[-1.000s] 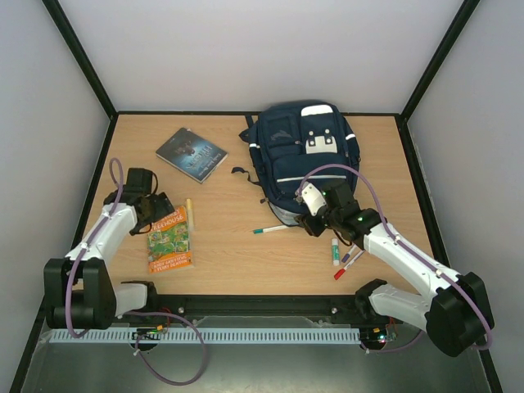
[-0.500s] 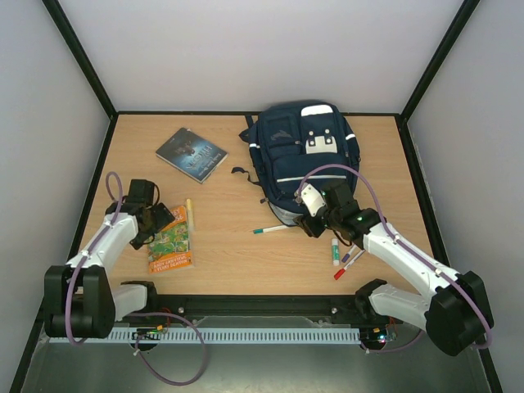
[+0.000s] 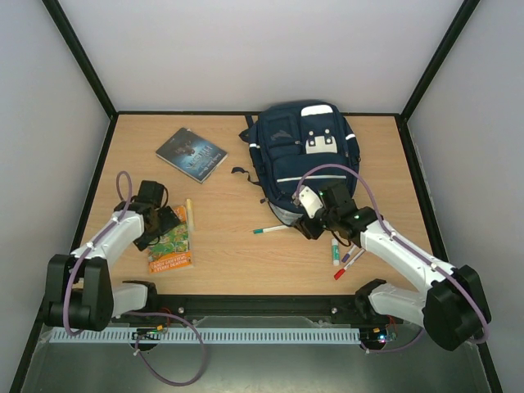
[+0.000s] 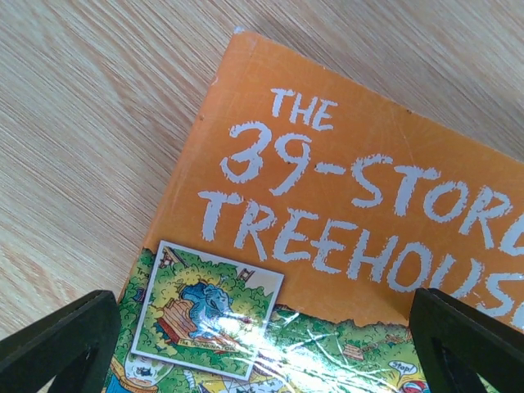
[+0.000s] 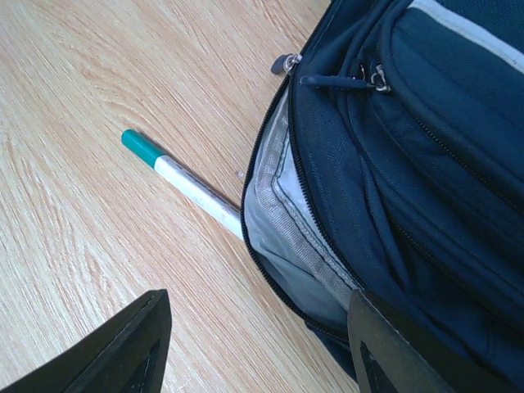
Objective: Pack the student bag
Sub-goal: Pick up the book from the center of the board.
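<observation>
The orange book lies flat [image 4: 344,205], wider than my left gripper's opening, so next my right gripper braces the page edge while my left gripper takes the spine [image 4: 178,176].
The student bag [image 3: 299,151] lies flat at the back right of the table, navy with white stripes. Its near zip stands open, showing grey lining [image 5: 304,237]. My right gripper [image 3: 310,224] hovers open at that opening, one finger [image 5: 115,352] over bare wood and the other [image 5: 422,352] over the bag's edge [image 5: 409,147]. A white pen with a teal cap [image 5: 182,183] lies partly under the bag's rim. My left gripper [image 3: 168,221] is open just above an orange "Treehouse" book [image 4: 327,205], its fingertips [image 4: 57,344] wide apart over the cover.
A dark-covered book [image 3: 191,153] lies at the back left. A yellow marker [image 3: 190,213] rests beside the orange book [image 3: 170,243]. Several markers [image 3: 341,254] lie near the right arm. The teal-capped pen [image 3: 270,230] is in front of the bag.
My left gripper has moved right and toward the near edge, coming over the orange book. The right gripper has shifted slightly left along the bag's open rim.
</observation>
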{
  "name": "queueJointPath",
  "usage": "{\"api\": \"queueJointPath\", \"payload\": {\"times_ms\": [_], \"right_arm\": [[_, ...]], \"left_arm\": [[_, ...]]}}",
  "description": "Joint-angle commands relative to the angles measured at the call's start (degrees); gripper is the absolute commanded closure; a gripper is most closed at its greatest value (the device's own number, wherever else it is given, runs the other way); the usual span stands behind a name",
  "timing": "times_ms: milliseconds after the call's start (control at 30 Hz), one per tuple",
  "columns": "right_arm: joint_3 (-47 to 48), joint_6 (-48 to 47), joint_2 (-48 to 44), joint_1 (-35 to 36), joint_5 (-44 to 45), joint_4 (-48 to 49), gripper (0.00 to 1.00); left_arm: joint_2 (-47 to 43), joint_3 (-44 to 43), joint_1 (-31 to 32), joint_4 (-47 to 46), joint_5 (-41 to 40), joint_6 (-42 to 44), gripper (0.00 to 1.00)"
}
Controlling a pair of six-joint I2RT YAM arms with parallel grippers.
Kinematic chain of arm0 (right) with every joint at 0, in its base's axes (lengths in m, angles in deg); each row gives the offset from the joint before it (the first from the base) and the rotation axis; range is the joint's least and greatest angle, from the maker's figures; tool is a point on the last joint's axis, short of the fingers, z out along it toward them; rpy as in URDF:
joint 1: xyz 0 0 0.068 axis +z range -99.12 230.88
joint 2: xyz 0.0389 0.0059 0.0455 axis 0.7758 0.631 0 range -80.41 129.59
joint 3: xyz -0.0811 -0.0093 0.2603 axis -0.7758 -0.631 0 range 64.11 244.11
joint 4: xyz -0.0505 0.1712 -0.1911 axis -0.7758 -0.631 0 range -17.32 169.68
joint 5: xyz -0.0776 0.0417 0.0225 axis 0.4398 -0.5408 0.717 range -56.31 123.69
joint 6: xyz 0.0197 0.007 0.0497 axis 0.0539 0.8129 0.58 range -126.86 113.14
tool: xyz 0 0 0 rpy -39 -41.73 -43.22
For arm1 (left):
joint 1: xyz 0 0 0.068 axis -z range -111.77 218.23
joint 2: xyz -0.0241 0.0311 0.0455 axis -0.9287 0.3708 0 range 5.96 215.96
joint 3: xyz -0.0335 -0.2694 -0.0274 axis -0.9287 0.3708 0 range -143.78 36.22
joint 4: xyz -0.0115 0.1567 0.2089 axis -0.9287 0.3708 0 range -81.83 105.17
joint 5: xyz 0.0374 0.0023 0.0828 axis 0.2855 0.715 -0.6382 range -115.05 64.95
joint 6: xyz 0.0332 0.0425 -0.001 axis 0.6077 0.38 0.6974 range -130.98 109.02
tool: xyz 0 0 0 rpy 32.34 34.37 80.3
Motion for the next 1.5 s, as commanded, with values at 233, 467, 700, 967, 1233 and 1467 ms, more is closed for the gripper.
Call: {"api": "queueJointPath", "payload": {"times_ms": [233,467,700,967,1233,1467], "right_arm": [[2.08,0.09,2.13,0.02,-2.62,-3.19,0.4],[4.37,1.36,3.13,-0.03,-4.96,-5.32,0.4],[14.03,10.73,11.83,3.15,-24.46,-10.13,0.51],[23.07,16.63,25.38,12.43,-27.22,-9.98,0.57],[30.8,21.75,38.33,15.94,-25.08,-10.91,0.57],[34.8,22.64,44.62,15.95,-25.08,-10.81,0.57]], "left_arm": [[0.21,3.11,13.69,-5.59,9.11,-7.49,0.01],[-6.26,1.1,19.8,-1.77,6.19,-11.73,0.03],[-8.08,2.9,19.77,1.54,-0.58,-8.15,0.02],[-8.98,8.4,19.85,-6.4,9.23,-4.84,0.06],[-12.35,11.9,19.85,-8.28,15.64,-4.59,0.08],[-17.05,14.41,20.19,-10.81,22.72,-5.02,0.12]]}}
